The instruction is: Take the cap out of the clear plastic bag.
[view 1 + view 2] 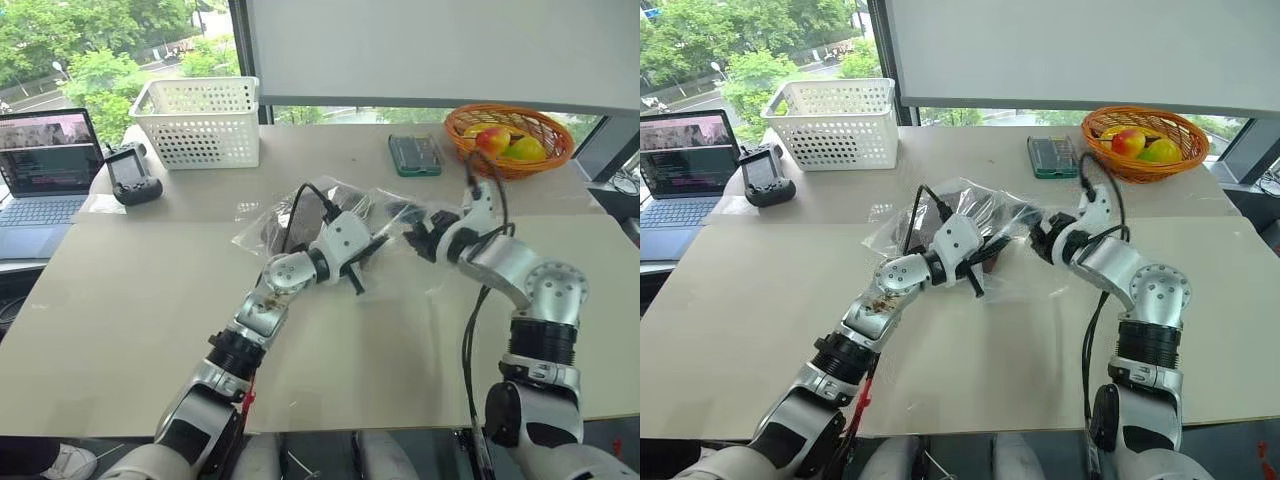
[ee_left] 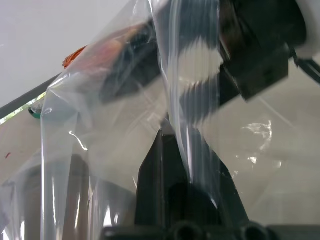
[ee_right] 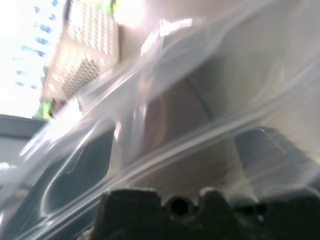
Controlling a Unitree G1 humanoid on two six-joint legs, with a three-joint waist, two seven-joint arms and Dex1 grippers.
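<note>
Bag film [image 3: 200,131] is stretched across the open fingers of the robot's right gripper in front of the cap, so that gripper should move back clear of the film before it grips the cap's edge [image 3: 172,132].
The clear plastic bag [image 1: 330,212] lies crumpled at the middle of the table. The cap [image 1: 985,213] shows as a dark lump inside it, mostly veiled by the wrinkled film. My left gripper [image 1: 376,246] reaches in from the near left and is shut, pinching a fold of the bag [image 2: 180,125] between its fingers [image 2: 160,170]. My right gripper [image 1: 412,235] sits just to the right of it at the bag's right end. Its fingers [image 3: 85,165] stand wide apart and open, with bag film stretched across in front of them. A brownish shape behind that film may be the cap.
A white perforated basket [image 1: 200,120] stands at the back left, beside a laptop [image 1: 40,165] and a black handheld controller [image 1: 130,178]. A green box [image 1: 415,153] and an orange woven basket [image 1: 470,122] holding fruit sit at the back right.
</note>
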